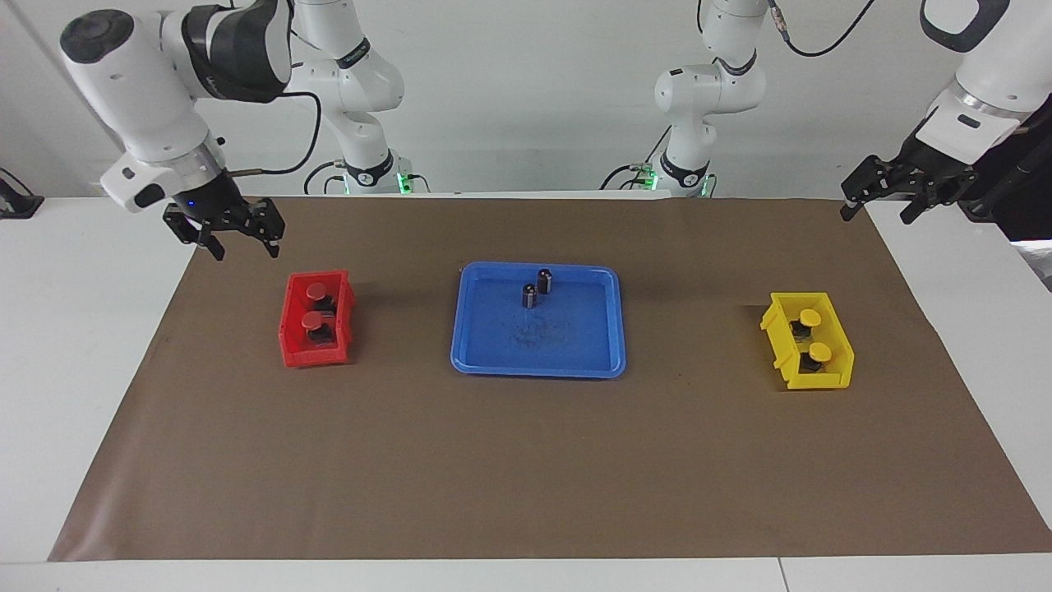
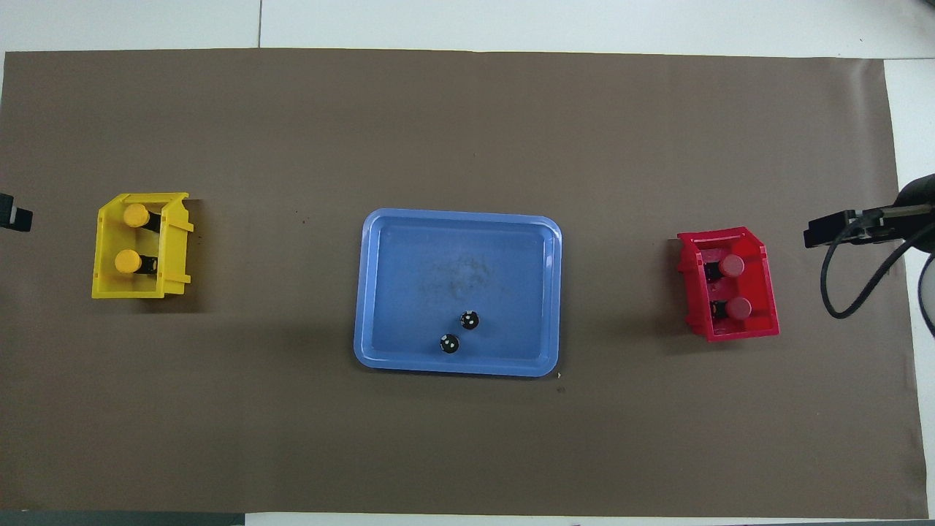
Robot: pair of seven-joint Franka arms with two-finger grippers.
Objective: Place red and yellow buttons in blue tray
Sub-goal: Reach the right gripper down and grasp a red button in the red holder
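Observation:
The red button (image 2: 730,266) will come out in one piece, base included, when the robot lifts it, because the black base (image 2: 712,272) sits tightly against the red cap.
Two red buttons (image 1: 316,290) (image 2: 733,265) sit in a small red bin (image 1: 289,329) toward the right arm's end. Two yellow buttons (image 1: 810,317) (image 2: 135,214) sit in a small yellow bin (image 1: 834,374) toward the left arm's end. The blue tray (image 1: 538,355) (image 2: 453,248) lies between the bins at mid-table. My right gripper (image 1: 245,249) hangs open and holds nothing, over the mat just beside the red bin. My left gripper (image 1: 876,215) waits open over the mat's edge at the left arm's end, holding nothing.
Two small dark capless cylinders (image 1: 544,280) (image 2: 470,319) stand in the tray's part nearest the robots. A brown mat (image 1: 526,477) covers the table. The right arm's cable (image 2: 840,292) loops beside the red bin.

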